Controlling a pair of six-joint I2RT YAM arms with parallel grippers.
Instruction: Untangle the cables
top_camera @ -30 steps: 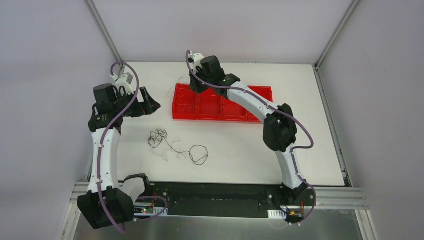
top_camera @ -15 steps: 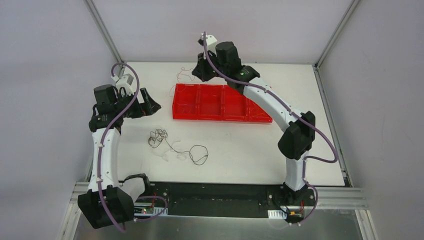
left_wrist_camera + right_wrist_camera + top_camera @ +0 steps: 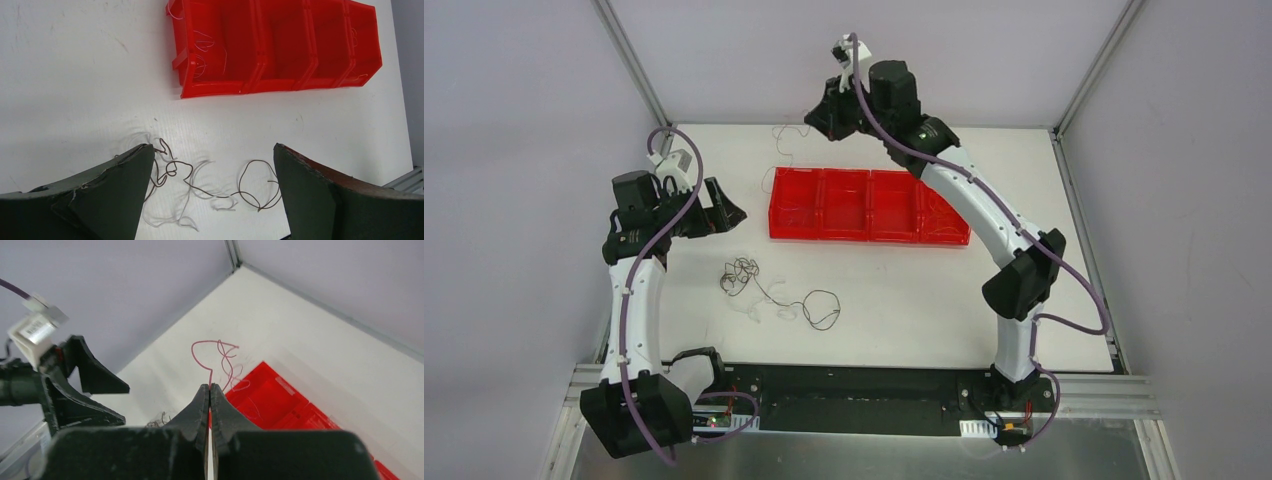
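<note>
Next, I bring the red cable (image 3: 788, 132) in my right gripper back and lower it into the end bin (image 3: 795, 204), because the cable curls past the far edge of the red bins.
A small tangle of thin dark and white cables (image 3: 754, 285) lies on the white table, also in the left wrist view (image 3: 200, 185). My left gripper (image 3: 729, 212) hangs open and empty above the table, left of the red bins; the tangle shows between its fingers (image 3: 120, 195). My right gripper (image 3: 812, 118) is raised high over the table's far edge, shut on a thin red cable (image 3: 215, 355) that curls out past its tip. The cable dangles in the top view (image 3: 784, 140) behind the bins' left end.
A row of red bins (image 3: 869, 205) stands at the table's middle back, also in the left wrist view (image 3: 280, 45). Thin wire pieces lie in the leftmost bin (image 3: 205, 45). Metal frame posts (image 3: 629, 55) rise at the back corners.
My right arm rose and moved back from the bins' left end, lifting the red cable out and up. The left arm and the tangle stayed put.
</note>
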